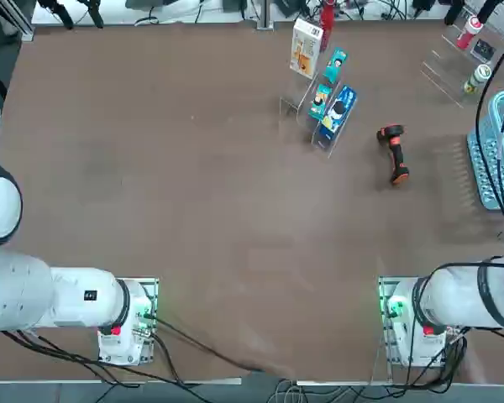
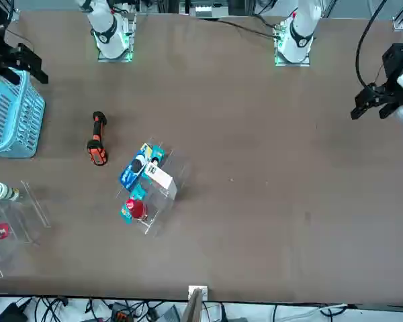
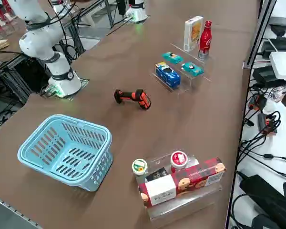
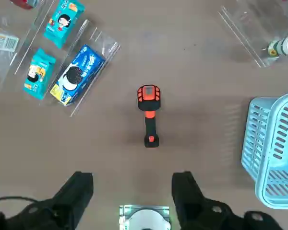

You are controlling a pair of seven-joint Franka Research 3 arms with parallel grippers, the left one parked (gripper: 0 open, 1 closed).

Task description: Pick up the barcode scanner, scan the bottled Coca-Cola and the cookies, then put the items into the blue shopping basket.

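My gripper will lift and carry the barcode scanner free of any cord, since the barcode scanner (image 2: 98, 139) handle's black end (image 4: 151, 141) stops cleanly with open table beyond it.
The barcode scanner (image 4: 149, 115) lies flat on the brown table, black with orange trim, also seen in the top view (image 1: 393, 153), front view (image 2: 97, 139) and side view (image 3: 132, 97). My right gripper (image 4: 133, 176) hangs high above the table, short of the scanner's handle end, open and holding nothing; the front view shows it (image 2: 27, 65) over the basket's edge. The bottled Coca-Cola (image 3: 206, 40) and the cookies (image 3: 193, 33) stand upright side by side on a clear stand. The blue shopping basket (image 3: 64, 148) sits at the table's right edge (image 1: 497, 155).
A blue pack (image 3: 168, 75) and two small teal packs (image 3: 192, 69) share the clear stand with the bottle and box. A second clear stand (image 3: 181, 200) beside the basket carries a red cookie pack, a white box and two capped containers. Cables run along the table's far edge.
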